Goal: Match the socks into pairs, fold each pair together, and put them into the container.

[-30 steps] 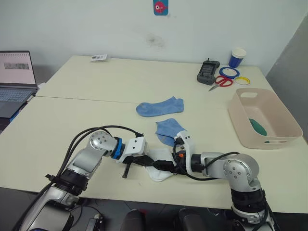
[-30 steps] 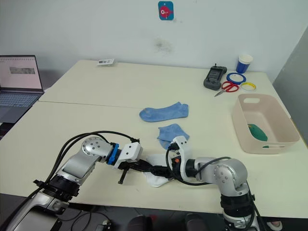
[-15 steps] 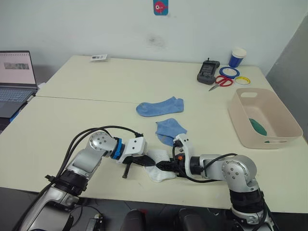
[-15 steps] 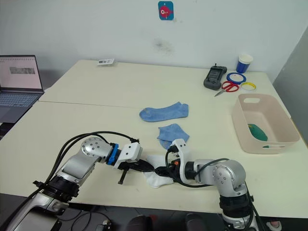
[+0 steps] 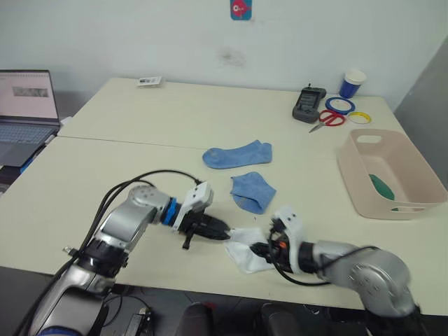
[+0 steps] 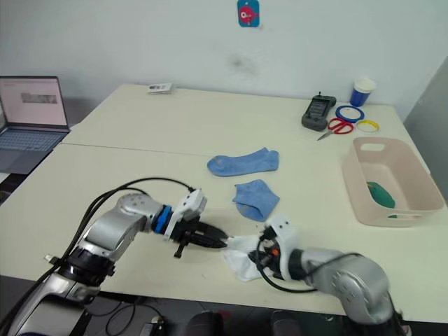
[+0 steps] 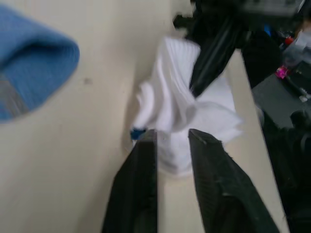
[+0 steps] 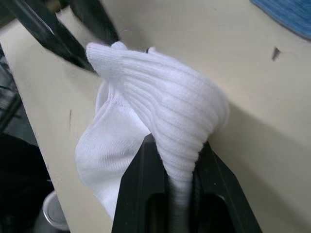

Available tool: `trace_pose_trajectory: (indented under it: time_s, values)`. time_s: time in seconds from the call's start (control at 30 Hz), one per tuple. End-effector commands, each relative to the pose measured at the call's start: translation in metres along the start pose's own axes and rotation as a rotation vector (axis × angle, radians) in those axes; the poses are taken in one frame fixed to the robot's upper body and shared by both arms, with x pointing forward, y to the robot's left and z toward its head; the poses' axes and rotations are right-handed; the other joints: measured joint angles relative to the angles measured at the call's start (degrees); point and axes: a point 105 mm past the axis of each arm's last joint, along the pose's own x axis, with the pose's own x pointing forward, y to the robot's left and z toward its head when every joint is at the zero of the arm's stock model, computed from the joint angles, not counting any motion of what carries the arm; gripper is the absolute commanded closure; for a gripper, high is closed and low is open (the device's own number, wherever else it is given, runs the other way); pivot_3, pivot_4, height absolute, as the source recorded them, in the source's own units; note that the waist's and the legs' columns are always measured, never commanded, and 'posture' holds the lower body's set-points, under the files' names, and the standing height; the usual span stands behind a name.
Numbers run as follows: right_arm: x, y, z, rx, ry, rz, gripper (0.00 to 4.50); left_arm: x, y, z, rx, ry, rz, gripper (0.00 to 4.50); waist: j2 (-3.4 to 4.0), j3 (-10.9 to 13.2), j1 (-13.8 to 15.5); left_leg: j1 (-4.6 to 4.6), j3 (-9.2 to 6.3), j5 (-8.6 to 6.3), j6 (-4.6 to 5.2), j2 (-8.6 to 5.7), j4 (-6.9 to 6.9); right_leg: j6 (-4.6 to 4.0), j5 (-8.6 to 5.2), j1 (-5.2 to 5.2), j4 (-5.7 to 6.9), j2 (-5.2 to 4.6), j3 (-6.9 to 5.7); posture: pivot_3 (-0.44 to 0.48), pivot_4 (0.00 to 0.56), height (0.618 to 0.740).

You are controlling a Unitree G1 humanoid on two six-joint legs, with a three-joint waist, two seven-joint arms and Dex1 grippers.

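The folded blue sock [image 5: 253,192] is doubled over and shorter than the flat blue sock [image 5: 238,155], so the folded sock will unfold to its full length when I pull.
A crumpled white sock [image 5: 245,248] lies near the table's front edge. My right gripper [image 5: 262,250] is shut on a fold of it, and the ribbed cloth [image 8: 160,97] bulges out between the fingers. My left gripper [image 5: 225,236] points at the same sock [image 7: 180,111] from the left, its fingers [image 7: 141,194] a little apart and open, their tips at the cloth's edge. Two blue socks lie farther back, one flat [image 5: 236,154], one folded [image 5: 252,190]. The pale pink container [image 5: 357,185] stands at the right with a green sock [image 5: 381,186] inside.
At the back right are a blue-and-white cup [image 5: 353,82], tape rolls [image 5: 339,105], red scissors [image 5: 327,120] and a black device [image 5: 308,103]. A laptop [image 5: 24,105] sits at the far left, and a small label [image 5: 149,81] at the back.
My right gripper has closed on the white sock and drawn back to the right. My left gripper's fingers have parted. The camera view has shifted slightly.
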Motion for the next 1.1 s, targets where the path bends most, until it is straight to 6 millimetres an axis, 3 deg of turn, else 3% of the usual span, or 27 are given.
trace_pose_trajectory:
  time_s: [0.03,0.13,0.27,0.37,0.43,0.57,0.67,0.8,0.93,1.1]
  values:
    - [-0.032,0.009,0.000,-0.069,-0.066,-0.045,4.36,0.005,-0.013,0.040,0.068,-0.078,-0.087,2.28,0.00,0.0,0.0,0.00,0.03,0.00,0.00,0.00,0.02,0.01,0.00,0.02,-0.03,0.00,0.03,0.000,0.150,0.725]
    - [-0.056,0.007,0.000,-0.065,-0.134,-0.112,4.36,0.010,-0.012,0.056,0.112,-0.103,-0.101,1.28,-0.01,0.0,-0.2,0.04,0.02,0.00,0.00,0.00,0.02,0.01,0.00,0.03,-0.01,0.00,0.04,0.000,0.150,0.725]
    - [-0.111,-0.028,0.018,-0.126,-0.228,-0.363,4.36,0.012,-0.007,0.075,0.143,-0.124,-0.118,0.00,0.09,0.2,-0.6,0.15,0.09,0.00,0.00,-0.07,0.09,0.01,0.01,0.09,0.03,0.03,0.10,0.000,0.150,0.725]
    - [-0.148,-0.039,0.037,-0.222,-0.264,-0.509,4.36,0.014,-0.006,0.078,0.161,-0.117,-0.141,0.00,0.09,0.2,-0.6,0.18,0.11,0.00,0.00,-0.13,0.03,0.02,0.01,0.10,-0.01,0.10,0.12,0.000,0.150,0.725]
    - [-0.186,-0.054,0.064,-0.348,-0.282,-0.672,4.36,0.016,-0.006,0.081,0.181,-0.121,-0.164,0.00,0.19,0.3,-0.7,0.17,0.09,0.00,0.00,-0.09,0.00,0.01,0.01,0.10,-0.05,0.21,0.11,0.000,0.150,0.725]
    - [-0.225,-0.084,0.104,-0.549,-0.211,-0.950,4.36,0.022,-0.006,0.088,0.211,-0.132,-0.190,0.00,0.13,0.4,-0.5,0.18,0.13,0.00,0.00,-0.10,0.02,0.01,0.01,0.11,-0.04,0.30,0.10,0.000,0.150,0.725]
    - [-0.231,-0.115,0.128,-0.756,-0.099,-1.078,4.36,0.025,-0.008,0.092,0.230,-0.140,-0.206,0.00,0.07,0.4,-0.6,0.18,0.14,0.00,0.00,-0.10,0.05,0.01,0.01,0.10,-0.09,0.18,0.17,0.000,0.150,0.725]
    - [-0.229,-0.156,0.140,-0.978,0.049,-1.140,4.36,0.027,-0.008,0.096,0.235,-0.158,-0.196,0.00,0.06,0.5,-0.5,0.15,0.22,0.01,0.00,-0.14,0.07,0.01,0.01,0.09,-0.15,0.16,0.26,0.000,0.150,0.725]
    - [-0.214,-0.186,0.135,-1.142,0.202,-1.067,4.36,0.025,-0.009,0.103,0.236,-0.190,-0.172,0.00,0.13,0.5,-0.4,0.13,0.28,0.01,-0.01,-0.11,0.11,0.01,0.01,0.06,-0.13,0.09,0.30,0.000,0.150,0.725]
    - [-0.192,-0.208,0.114,-1.141,0.350,-0.928,4.36,0.026,-0.010,0.108,0.221,-0.215,-0.146,0.00,0.23,0.6,-0.1,0.13,0.23,0.02,-0.02,-0.08,0.10,0.00,0.01,0.05,-0.07,0.07,0.26,0.000,0.150,0.725]
